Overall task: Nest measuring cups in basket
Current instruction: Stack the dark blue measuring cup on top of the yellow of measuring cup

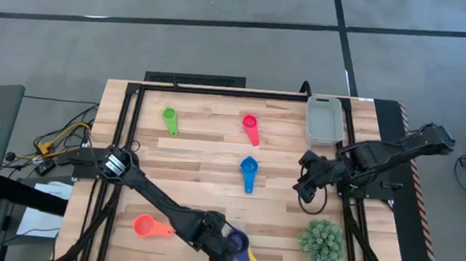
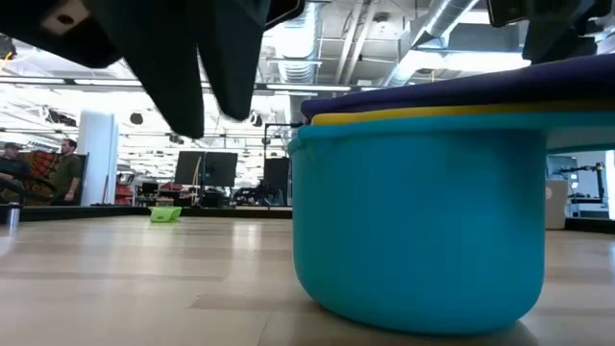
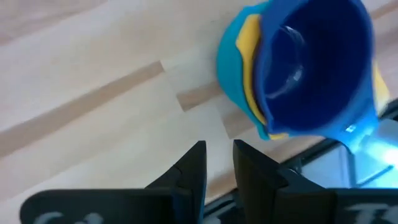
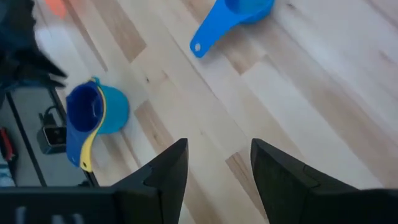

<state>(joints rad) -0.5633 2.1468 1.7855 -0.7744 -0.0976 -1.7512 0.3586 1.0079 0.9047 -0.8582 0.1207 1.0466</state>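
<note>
I should first use my left gripper and my right gripper to squeeze the handles into line, because the yellow cup's handle sticks out from under the navy cup's handle.
Three cups sit nested near the table's near edge: navy in yellow in light blue, the stack resting on the light blue cup's base. My left gripper hovers just to its left, open by a narrow gap and touching nothing. The orange cup, green cup, pink-red cup and blue cup lie singly on the wood. The pale grey basket stands at the far right. My right gripper waits open, to the right of the blue cup.
A spiky green plant sits at the near right corner. A black frame rail runs round the tabletop. Bare wood lies between the blue cup and the stack. People stand in the room far behind the table.
</note>
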